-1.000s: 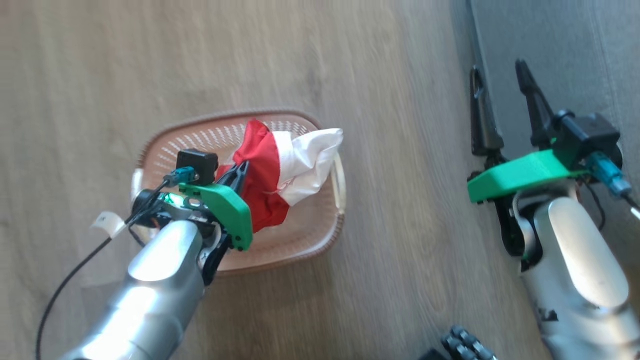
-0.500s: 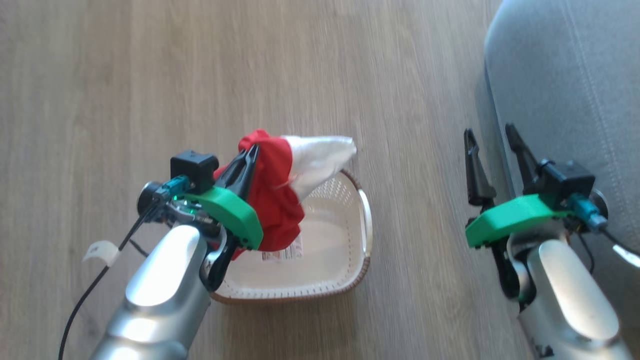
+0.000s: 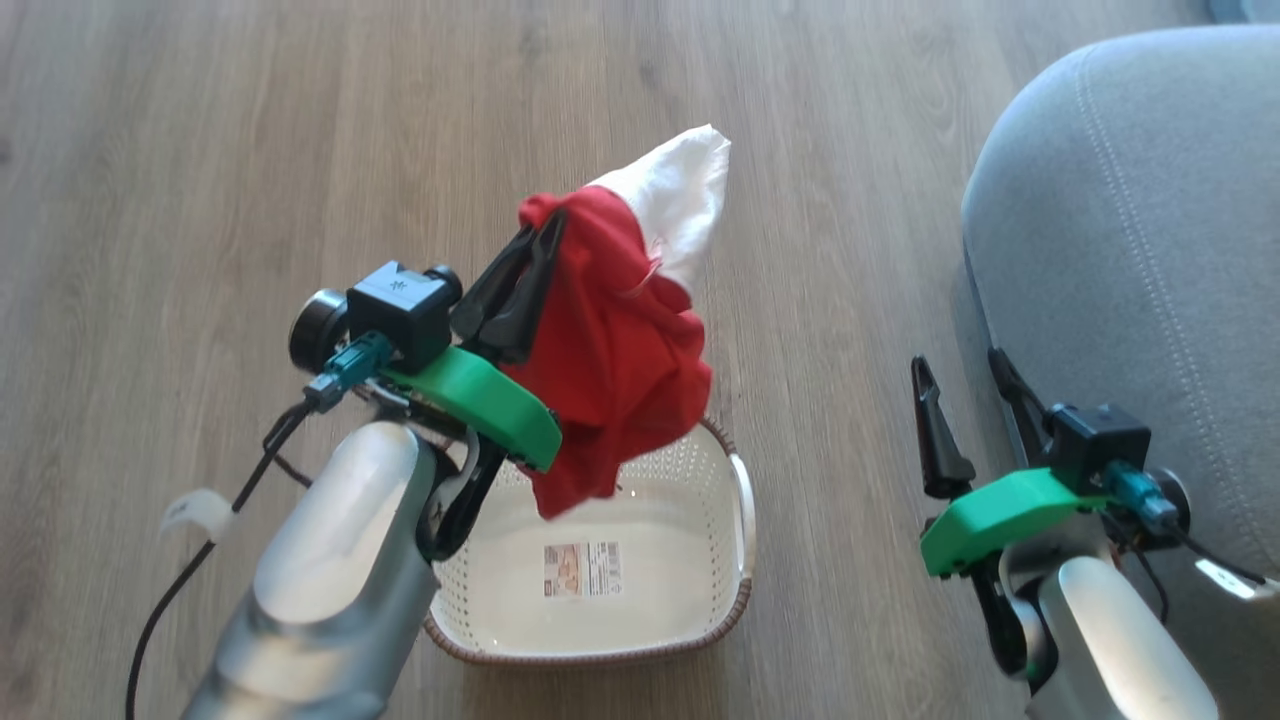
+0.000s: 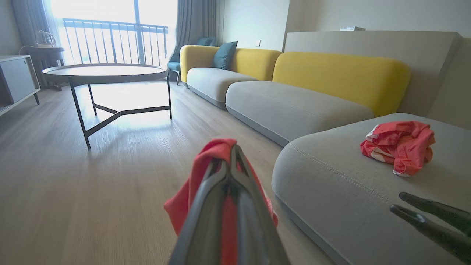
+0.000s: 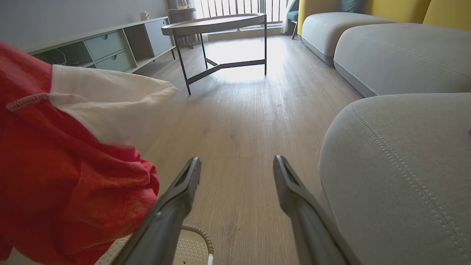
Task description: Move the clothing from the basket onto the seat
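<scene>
My right gripper will have the garment flop over it when I carry the garment by its white edge, because the red fabric hangs in loose folds.
My left gripper is shut on a red garment with a white panel, holding it in the air above the basket. That cream-white basket stands on the floor with only its bottom label showing inside. In the left wrist view the gripper pinches the red fabric. The grey seat lies to the right, and a second red garment rests on the seat. My right gripper hangs open beside the seat's edge, holding nothing. The right wrist view shows the right gripper, the lifted garment and the seat.
Wooden floor spreads around the basket. A round table on dark legs stands further off, with a yellow-backed sofa along the right and a low cabinet along the left wall.
My left gripper has lifted the red and white garment up out of the basket. The head camera has shifted, bringing the seat's rounded corner into view. The right gripper stays open.
</scene>
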{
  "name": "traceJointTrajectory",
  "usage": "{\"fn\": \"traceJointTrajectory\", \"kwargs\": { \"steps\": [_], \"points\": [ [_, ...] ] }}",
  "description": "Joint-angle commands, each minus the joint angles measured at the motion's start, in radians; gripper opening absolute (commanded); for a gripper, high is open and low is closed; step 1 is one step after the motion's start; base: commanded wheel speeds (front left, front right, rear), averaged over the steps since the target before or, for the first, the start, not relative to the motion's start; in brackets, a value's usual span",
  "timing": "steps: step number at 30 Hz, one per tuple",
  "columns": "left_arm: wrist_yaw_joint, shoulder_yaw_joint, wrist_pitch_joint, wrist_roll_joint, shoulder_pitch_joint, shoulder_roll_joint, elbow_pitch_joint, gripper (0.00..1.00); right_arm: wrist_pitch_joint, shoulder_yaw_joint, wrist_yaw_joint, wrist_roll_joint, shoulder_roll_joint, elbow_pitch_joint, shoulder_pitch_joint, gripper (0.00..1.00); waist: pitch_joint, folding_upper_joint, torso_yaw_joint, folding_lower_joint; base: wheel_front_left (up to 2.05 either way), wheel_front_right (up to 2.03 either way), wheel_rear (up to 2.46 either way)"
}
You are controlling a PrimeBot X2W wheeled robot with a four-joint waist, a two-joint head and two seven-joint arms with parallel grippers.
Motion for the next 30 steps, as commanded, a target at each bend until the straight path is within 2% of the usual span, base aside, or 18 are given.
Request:
{"fn": "traceJointTrajectory", "kwargs": {
  "steps": [1,10,14,19,24,30],
  "points": [
    [-0.006,0.029,-0.012,0.009,-0.059,0.024,-0.049,0.00,-0.005,0.021,0.007,0.008,-0.005,-0.024,-0.002,1.00,-0.012,-0.0001,0.000,0.0001,0.00,0.00,0.00],
    [-0.006,-0.001,-0.012,0.034,-0.101,0.034,-0.155,0.00,-0.005,0.031,0.007,0.017,0.008,-0.016,0.029,1.00,-0.043,-0.0001,-0.004,0.0001,0.00,0.00,0.00],
    [-0.006,-0.009,-0.012,0.035,-0.099,0.034,-0.167,0.00,-0.005,0.049,0.007,0.043,0.015,-0.055,0.031,1.00,-0.046,-0.0001,-0.003,0.0001,0.00,0.00,0.00],
    [-0.006,-0.024,-0.011,0.037,-0.091,0.035,-0.175,0.00,-0.005,0.167,0.007,0.104,-0.013,-0.186,-0.006,1.00,-0.044,-0.0001,-0.001,0.0001,0.00,0.00,0.00],
    [-0.006,-0.049,-0.008,0.036,-0.086,0.025,-0.194,0.00,-0.005,0.235,0.007,0.139,-0.041,-0.282,-0.061,1.00,-0.041,-0.0001,0.008,0.0001,0.00,0.00,0.00],
    [-0.006,-0.096,-0.002,0.029,-0.082,0.016,-0.215,0.00,-0.005,0.322,0.007,0.153,-0.068,-0.306,-0.143,1.00,-0.038,-0.0001,0.020,0.0001,0.00,0.00,0.00]
  ]
}}
